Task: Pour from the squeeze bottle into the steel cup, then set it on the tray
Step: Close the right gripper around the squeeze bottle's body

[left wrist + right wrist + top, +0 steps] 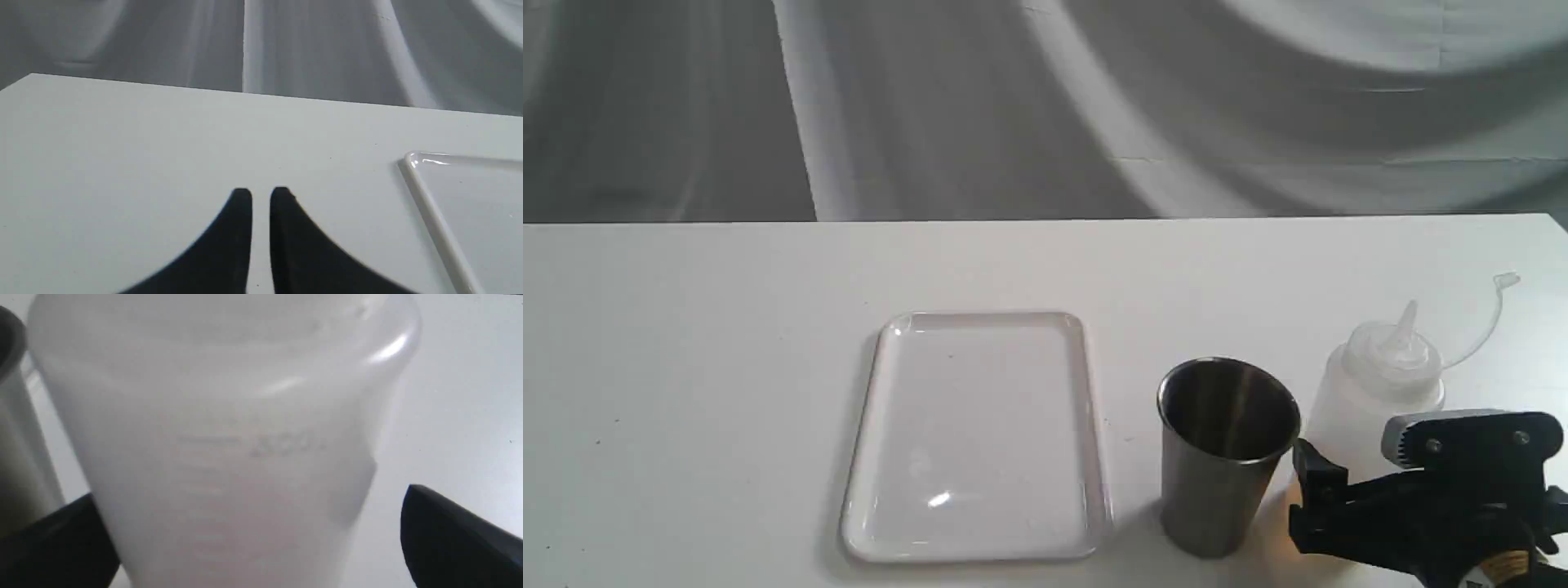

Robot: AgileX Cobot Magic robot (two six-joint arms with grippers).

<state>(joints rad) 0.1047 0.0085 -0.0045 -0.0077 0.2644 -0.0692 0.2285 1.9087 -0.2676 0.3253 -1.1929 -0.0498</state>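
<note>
Orange liquid should run toward the nozzle of the squeeze bottle (pixel 1353 426) when I tilt it, because an orange glow (pixel 1297 524) shows low on the bottle.
The squeeze bottle (pixel 1380 384) stands upright at the table's right, translucent white, its nozzle uncapped and the cap hanging on its strap. Its liquid does not show clearly. My right gripper (pixel 1339 490) is open around the bottle's lower body. In the right wrist view the bottle (pixel 229 437) fills the space between the fingers, and the far finger (pixel 441 526) stands apart from its wall. The steel cup (pixel 1225 449) stands upright just left of the bottle. The white tray (pixel 980 433) lies flat left of the cup. My left gripper (pixel 260 196) is shut and empty, hovering over bare table.
The tray's corner rim (pixel 429 212) lies to the side of the left gripper. The cup's side (pixel 16 449) is close beside the right gripper's near finger. A grey draped cloth (pixel 1045 106) hangs behind the table's far edge.
</note>
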